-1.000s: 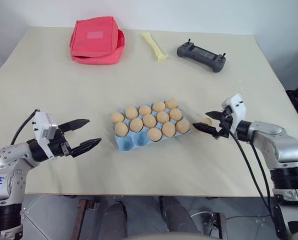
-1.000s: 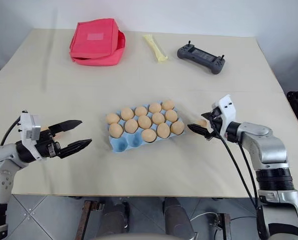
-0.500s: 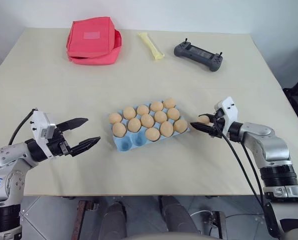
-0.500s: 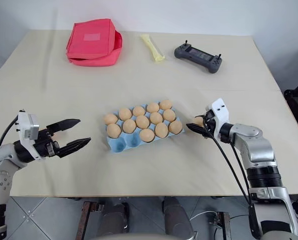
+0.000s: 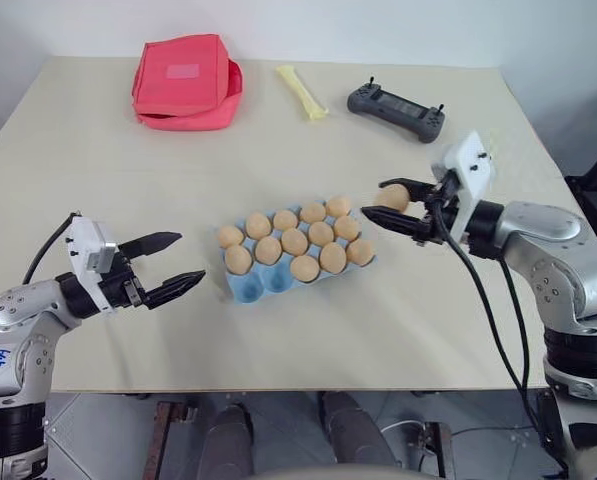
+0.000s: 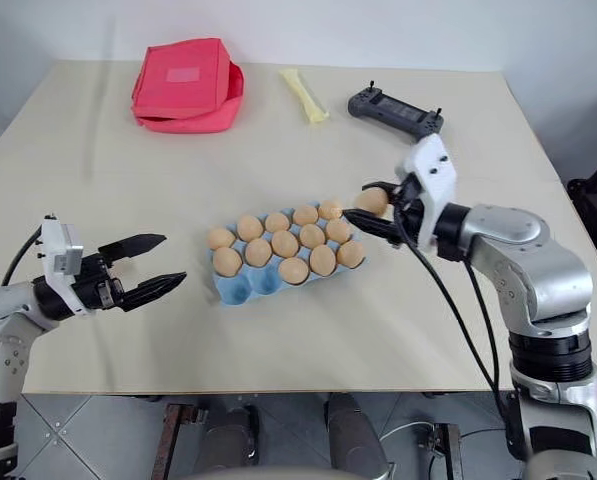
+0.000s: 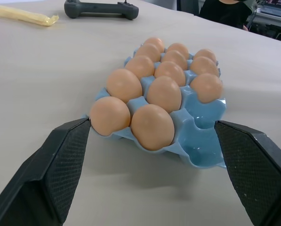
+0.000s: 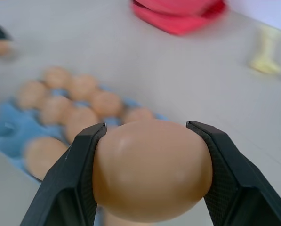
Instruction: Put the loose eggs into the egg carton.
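The egg (image 5: 394,197) is square between both fingers and the way to the carton's inner empty cup (image 5: 277,278) is open, so my right gripper keeps going and lets go there.
The light blue egg carton (image 5: 269,285) sits mid-table with several tan eggs (image 5: 295,241) in its cups; the near-left cups are bare. My right gripper (image 5: 375,200) is shut on one loose egg (image 5: 393,197) and holds it in the air just right of the carton's far right corner. In the right wrist view this egg (image 8: 152,169) sits squeezed between both fingers. My left gripper (image 5: 191,256) hovers open to the left of the carton, holding nothing. Another loose egg (image 6: 127,263) peeks out behind its far finger.
A red fabric pouch (image 5: 188,80) lies at the back left. A pale yellow strip (image 5: 306,92) and a black handheld controller (image 5: 396,108) lie at the back centre and right. Bare tabletop surrounds the carton.
My right gripper shut on an egg lying on the table right of the carton. It then lifted the egg up and leftward, toward the carton. The left gripper stayed where it was.
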{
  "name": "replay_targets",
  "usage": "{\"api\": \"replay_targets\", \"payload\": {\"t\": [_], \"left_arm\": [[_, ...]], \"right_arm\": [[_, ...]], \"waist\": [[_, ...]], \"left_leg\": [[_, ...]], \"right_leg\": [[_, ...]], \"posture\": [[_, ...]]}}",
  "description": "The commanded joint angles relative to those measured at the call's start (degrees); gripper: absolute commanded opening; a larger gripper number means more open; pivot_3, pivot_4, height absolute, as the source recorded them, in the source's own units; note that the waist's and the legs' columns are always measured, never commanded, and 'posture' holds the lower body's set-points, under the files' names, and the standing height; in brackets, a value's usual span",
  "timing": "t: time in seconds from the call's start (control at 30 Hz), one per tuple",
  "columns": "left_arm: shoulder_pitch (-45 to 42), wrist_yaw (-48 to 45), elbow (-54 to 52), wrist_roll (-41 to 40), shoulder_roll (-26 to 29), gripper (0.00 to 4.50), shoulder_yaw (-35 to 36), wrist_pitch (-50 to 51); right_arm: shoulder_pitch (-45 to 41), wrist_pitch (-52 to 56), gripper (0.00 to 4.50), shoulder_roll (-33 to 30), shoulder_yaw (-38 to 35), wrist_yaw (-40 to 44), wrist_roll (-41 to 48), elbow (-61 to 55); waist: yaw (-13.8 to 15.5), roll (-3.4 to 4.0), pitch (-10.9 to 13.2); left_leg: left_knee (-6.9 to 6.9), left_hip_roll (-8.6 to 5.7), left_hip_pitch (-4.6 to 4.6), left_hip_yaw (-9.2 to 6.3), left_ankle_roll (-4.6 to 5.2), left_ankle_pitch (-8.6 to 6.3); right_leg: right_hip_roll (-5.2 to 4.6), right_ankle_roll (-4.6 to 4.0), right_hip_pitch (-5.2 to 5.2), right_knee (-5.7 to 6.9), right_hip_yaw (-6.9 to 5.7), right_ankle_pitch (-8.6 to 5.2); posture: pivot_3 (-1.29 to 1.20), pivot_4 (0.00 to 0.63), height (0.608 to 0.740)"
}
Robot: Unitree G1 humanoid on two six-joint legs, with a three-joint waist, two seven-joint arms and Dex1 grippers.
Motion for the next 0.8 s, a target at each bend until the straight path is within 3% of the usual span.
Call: {"api": "replay_targets", "payload": {"t": [0.03, 0.27, 0.7, 0.8], "left_arm": [[-1.00, -0.23, 0.03, -0.35, 0.16, 4.50, 0.19, -1.06], [1.05, 0.91, -1.87, -0.76, -0.25, 4.50, 1.32, -1.04], [3.68, 2.94, -4.30, -1.53, -0.77, 4.50, 2.04, -0.99], [3.72, 3.08, -4.36, -1.61, -0.69, 4.50, 2.06, -0.96]], "right_arm": [[-2.15, 0.52, 2.41, 4.39, 5.03, -1.06, 1.01, -2.05], [-2.59, -3.57, 2.41, 12.37, 17.14, -1.48, -4.14, 1.56], [-4.41, -7.93, 2.41, 18.66, 22.98, -1.15, -10.99, 9.07], [-4.53, -7.90, 3.44, 18.85, 22.65, -0.97, -11.29, 9.13]], "waist": [[0.01, 0.00, 0.00], [-0.32, 0.00, 0.00], [-0.99, 0.00, 0.00], [-1.00, 0.00, 0.00]], "left_leg": [[-0.01, 0.00, -0.01, 0.00, 0.00, 0.00], [-0.16, 0.01, -0.02, 0.00, 0.00, 0.00], [-0.28, 0.02, -0.08, -0.01, -0.02, 0.00], [-0.31, 0.02, -0.08, -0.01, -0.02, 0.00]], "right_leg": [[0.00, 0.03, 0.00, 0.00, 0.00, 0.02], [0.00, 0.22, -0.09, 0.03, -0.04, 0.11], [0.00, 0.25, -0.25, 0.11, -0.07, 0.13], [0.00, 0.25, -0.27, 0.12, -0.08, 0.13]], "posture": [[0.00, 0.150, 0.740], [0.00, 0.150, 0.740], [0.00, 0.150, 0.740], [0.00, 0.150, 0.740]]}}
